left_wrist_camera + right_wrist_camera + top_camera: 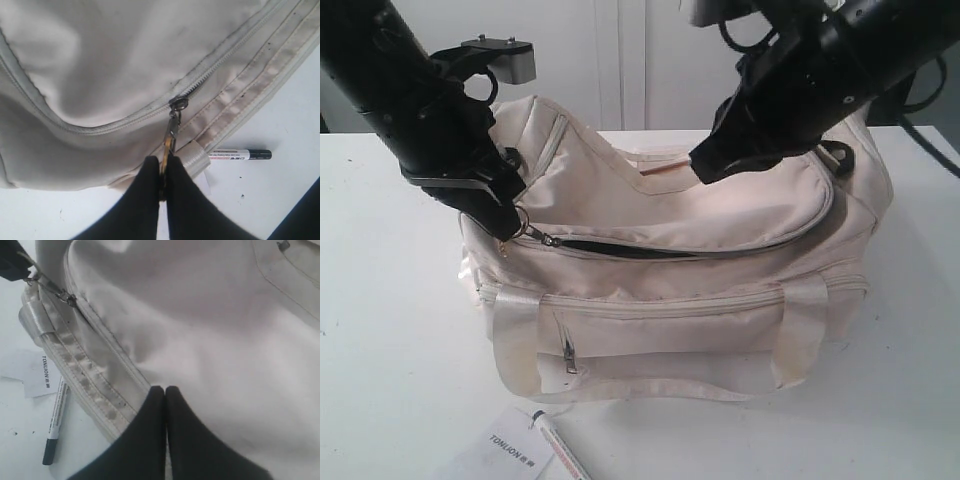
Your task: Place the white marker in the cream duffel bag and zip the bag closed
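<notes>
My right gripper should pinch both zipper edges [592, 245] together before I pull the slider, because it is resting on top fabric and the top zipper gapes [645, 251] past the slider.
The cream duffel bag [670, 300] [100, 60] [210, 315] stands on the white table. Its top zipper shows a dark gap along the front. My left gripper [512, 212] [163, 161] is shut on the gold ring zipper pull [168, 144] at the bag's left end, with the slider [548, 238] just beyond it. My right gripper [705, 165] [165, 389] is shut, its tips above the bag's top fabric; I see no fold between them. The white marker [560, 450] [240, 154] [55, 422] lies on the table in front of the bag, outside it.
A white paper tag printed TONLION [515, 450] [42, 372] lies beside the marker near the table's front edge. The bag's shiny strap handles [650, 385] hang over its front. A white wall stands behind the table.
</notes>
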Tool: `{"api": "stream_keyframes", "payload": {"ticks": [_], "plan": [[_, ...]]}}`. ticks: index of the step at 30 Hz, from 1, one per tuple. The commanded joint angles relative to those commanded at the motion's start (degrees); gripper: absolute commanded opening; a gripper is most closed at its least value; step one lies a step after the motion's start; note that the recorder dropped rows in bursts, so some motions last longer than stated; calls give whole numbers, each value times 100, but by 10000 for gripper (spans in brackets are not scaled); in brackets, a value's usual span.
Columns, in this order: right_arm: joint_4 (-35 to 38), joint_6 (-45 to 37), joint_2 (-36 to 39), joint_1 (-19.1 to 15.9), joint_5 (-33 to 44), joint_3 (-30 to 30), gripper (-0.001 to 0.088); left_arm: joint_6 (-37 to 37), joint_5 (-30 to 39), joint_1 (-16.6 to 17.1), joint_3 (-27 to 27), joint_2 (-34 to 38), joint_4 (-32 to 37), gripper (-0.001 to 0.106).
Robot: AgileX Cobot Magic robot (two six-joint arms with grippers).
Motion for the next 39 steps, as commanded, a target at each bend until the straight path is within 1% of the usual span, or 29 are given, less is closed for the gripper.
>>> {"api": "stream_keyframes", "payload": {"ticks": [1, 2, 4, 7, 11, 13, 18, 20, 25, 31, 32, 34, 35, 36, 37, 38, 39], "plan": [[0, -146, -64, 31, -132, 105, 0, 0, 0, 0, 0, 0, 0, 0], [0, -440, -194, 111, -447, 349, 0, 0, 14, 0, 0, 0, -14, 0], [39, -760, -344, 244, -879, 631, 0, 0, 4, 0, 0, 0, -14, 0], [290, -1230, -403, 468, -1255, 941, 0, 0, -8, 0, 0, 0, -14, 0], [831, -1261, -240, 648, -1297, 1011, 0, 0, -48, 0, 0, 0, -14, 0], [907, -1321, -142, 705, -1348, 1011, 0, 10, -66, 0, 0, 0, -14, 0], [938, -1877, 129, 743, -1488, 1011, 10, 10, -170, 0, 0, 0, -14, 0], [938, -2029, 230, 743, -1539, 1011, 60, 10, -192, 0, 0, 0, -14, 0], [938, -2341, 324, 743, -1595, 1011, 234, 10, -219, 0, -10, -24, -14, 0], [976, -3007, 324, 743, -1595, 1011, 390, 10, -625, 0, -10, -383, -111, 0], [1060, -3282, 324, 743, -1595, 1011, 437, 10, -698, 0, -10, -489, -111, 0], [1292, -3585, 324, 743, -1595, 1011, 469, 10, -756, 0, -10, -568, -111, 0], [1482, -3789, 324, 743, -1595, 1011, 479, 10, -780, 0, -10, -599, -111, 0], [1847, -4216, 324, 743, -1595, 1011, 480, 10, -782, 0, -10, -634, -111, 0], [2070, -4445, 324, 743, -1595, 1011, 480, 10, -782, 0, -10, -634, -111, 0], [2483, -4808, 324, 743, -1631, 1011, 480, 10, -769, 0, -10, -633, -111, 0], [2662, -4986, 324, 743, -1658, 1011, 480, 10, -769, 0, -10, -633, -111, 0]]}}
